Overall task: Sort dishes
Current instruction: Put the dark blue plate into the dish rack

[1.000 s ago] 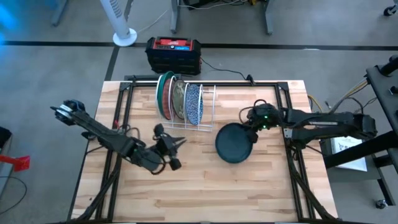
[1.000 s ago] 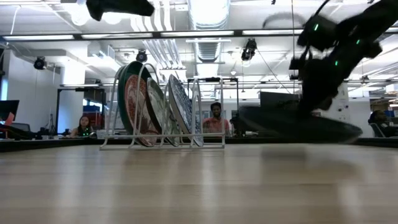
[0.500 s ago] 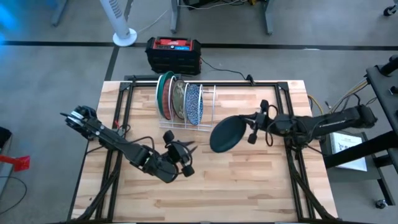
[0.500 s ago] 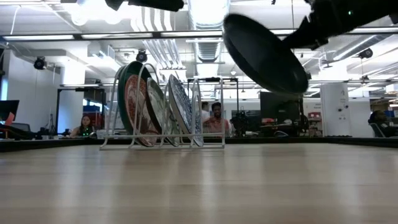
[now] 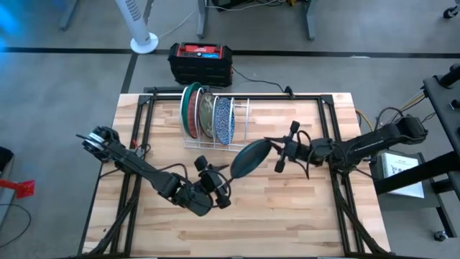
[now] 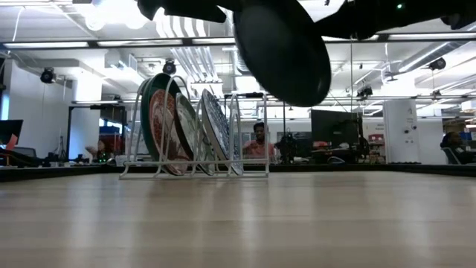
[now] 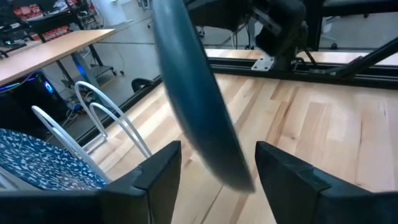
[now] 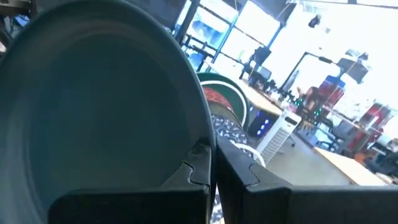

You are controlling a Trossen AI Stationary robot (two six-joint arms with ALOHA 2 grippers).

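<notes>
My right gripper is holding the dark blue plate (image 5: 251, 158) crooked to the slots of the rack. My left gripper should take the rim (image 7: 234, 177) nearest to it and turn the plate so it fits.
A plain dark blue plate (image 5: 250, 160) hangs on edge above the middle of the table, with my right gripper (image 5: 276, 151) shut on it; the low view shows the plate (image 6: 282, 52) high above the tabletop. My left gripper (image 7: 217, 177) is open. Its two fingers stand on either side of the plate's lower rim (image 7: 233, 171) and do not touch it. In the high view it sits at the plate's near left (image 5: 221, 188). Other dishes stand on edge in the white wire rack (image 5: 213, 119) at the table's far side. My right gripper pinches the plate's rim (image 8: 198, 146) between its two fingers, on the side toward the table's right edge. The fingers come in about level from the table's right. The plate is lifted clear of the table, on edge and tilted, its face (image 8: 93, 118) toward the wrist camera.
The rack (image 6: 195, 134) holds green, red-patterned and blue-patterned plates on its left side, and its right-hand slots (image 5: 241, 119) stand free. A red and black box (image 5: 201, 63) sits beyond the far edge. Bare wood lies near and to the right.
My right gripper has risen, moved toward the table's left and rolled. The dark plate has gone from nearly flat, low over the table, to high up and on edge. My left gripper has moved toward the table's right and near edge, up to the plate's lower rim.
</notes>
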